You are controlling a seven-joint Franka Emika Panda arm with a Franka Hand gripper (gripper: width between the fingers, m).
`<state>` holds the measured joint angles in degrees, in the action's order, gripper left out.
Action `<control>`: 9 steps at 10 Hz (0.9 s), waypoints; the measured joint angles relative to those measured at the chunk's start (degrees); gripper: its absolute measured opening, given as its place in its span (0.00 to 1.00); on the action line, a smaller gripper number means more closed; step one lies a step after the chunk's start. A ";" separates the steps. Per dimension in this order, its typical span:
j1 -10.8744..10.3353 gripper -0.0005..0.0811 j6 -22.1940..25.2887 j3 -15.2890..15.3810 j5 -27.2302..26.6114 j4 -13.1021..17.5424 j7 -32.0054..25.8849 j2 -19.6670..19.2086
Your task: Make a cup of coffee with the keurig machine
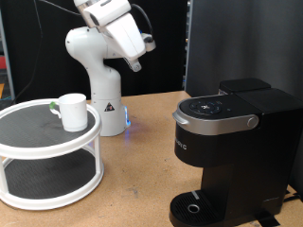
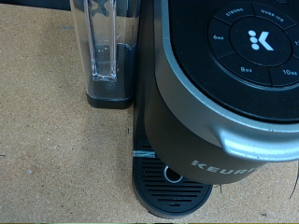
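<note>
The keurig machine's drip tray is empty and the white cup is standing on the rack, so my gripper should first move back toward the cup.
The black keurig machine stands at the exterior view's right, its grey-silver lid handle down and its drip tray bare. The white cup stands upright on the top tier of a round white rack at the left. My arm is raised at the exterior view's top; the hand end hangs high between cup and machine, and its fingers do not show. The wrist view looks down on the machine's round button panel, its drip tray and its water tank. No fingers show there.
The white robot base stands behind the rack, with a small blue light beside it. A dark panel rises behind the machine. Brown tabletop lies between rack and machine.
</note>
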<state>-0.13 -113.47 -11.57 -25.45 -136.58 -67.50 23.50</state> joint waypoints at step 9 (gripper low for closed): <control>3.07 0.02 5.58 -2.62 -3.30 -1.99 15.21 1.68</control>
<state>2.94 -107.89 -14.19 -28.75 -138.56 -52.28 25.18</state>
